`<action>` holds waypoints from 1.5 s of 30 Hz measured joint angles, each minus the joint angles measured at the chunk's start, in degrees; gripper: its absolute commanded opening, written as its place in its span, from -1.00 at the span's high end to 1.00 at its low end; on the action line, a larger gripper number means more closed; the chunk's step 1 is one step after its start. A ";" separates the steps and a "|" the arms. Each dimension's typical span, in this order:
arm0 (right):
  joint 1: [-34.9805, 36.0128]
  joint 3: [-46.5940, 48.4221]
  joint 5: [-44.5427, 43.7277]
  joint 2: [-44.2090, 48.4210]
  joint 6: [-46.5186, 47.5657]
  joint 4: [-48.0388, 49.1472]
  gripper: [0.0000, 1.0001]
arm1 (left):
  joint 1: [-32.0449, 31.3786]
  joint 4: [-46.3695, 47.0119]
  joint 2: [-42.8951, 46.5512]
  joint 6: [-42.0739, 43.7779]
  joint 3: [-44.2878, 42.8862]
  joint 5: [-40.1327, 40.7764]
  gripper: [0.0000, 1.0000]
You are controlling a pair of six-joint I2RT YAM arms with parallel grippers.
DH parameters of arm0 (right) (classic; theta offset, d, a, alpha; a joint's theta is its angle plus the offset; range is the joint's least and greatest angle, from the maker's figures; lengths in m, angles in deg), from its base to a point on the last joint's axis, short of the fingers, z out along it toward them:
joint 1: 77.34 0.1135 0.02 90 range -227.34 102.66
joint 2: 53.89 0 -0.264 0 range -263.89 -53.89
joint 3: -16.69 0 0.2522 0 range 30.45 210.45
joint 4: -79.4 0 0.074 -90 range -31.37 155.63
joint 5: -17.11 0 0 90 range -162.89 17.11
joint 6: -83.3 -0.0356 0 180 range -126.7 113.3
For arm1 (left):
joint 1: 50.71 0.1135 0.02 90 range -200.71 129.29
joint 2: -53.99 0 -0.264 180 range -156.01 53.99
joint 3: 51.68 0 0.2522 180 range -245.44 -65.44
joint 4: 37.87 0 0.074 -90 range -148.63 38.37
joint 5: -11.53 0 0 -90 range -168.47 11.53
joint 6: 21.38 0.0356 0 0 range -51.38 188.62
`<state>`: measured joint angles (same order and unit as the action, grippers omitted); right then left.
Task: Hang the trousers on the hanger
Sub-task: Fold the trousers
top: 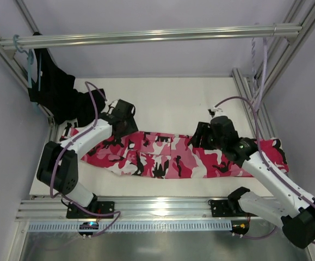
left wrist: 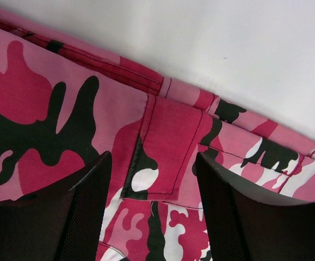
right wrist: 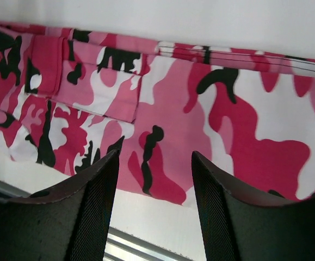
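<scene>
A part of the lower leg (left wrist: 187, 92) shows past the upper leg's edge, so next my left gripper takes the pocket flap (left wrist: 160, 155) and pulls the legs' edges flush.
The trousers (top: 168, 155), in pink, crimson, white and black camouflage, lie spread flat across the table from left to right. My left gripper (top: 123, 124) hovers over their left part, open, and in the left wrist view the gripper (left wrist: 153, 157) frames a pocket flap on the trousers (left wrist: 48, 109) with nothing between its fingers. My right gripper (top: 203, 136) stands over the right half, also open. In the right wrist view it (right wrist: 154, 155) hangs above the near edge of the trousers (right wrist: 173, 109). I can make out the hanger only in the top external view.
A black garment (top: 59, 95) hangs on a teal-blue hanger (top: 26, 54) from the overhead rail (top: 146, 35) at the back left. Aluminium frame bars run along the table's front edge (top: 157, 209) and up the right side (top: 249, 98).
</scene>
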<state>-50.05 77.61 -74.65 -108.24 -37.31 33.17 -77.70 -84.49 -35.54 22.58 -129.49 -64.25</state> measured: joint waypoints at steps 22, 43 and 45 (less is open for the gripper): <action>0.24 20.85 28.89 -37.70 28.33 9.68 -0.12 | -0.37 6.88 -7.39 6.64 3.54 -8.26 0.19; -2.67 33.31 38.07 -61.79 38.80 1.81 -0.07 | -0.57 6.36 -7.37 7.80 2.84 -5.88 0.74; -2.67 33.31 37.62 -61.86 39.32 1.77 -0.08 | -0.66 6.25 -7.37 7.78 2.71 -5.64 0.79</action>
<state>-52.71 110.92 -37.04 -170.09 2.01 34.94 -78.35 -78.24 -42.91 30.36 -126.78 -69.89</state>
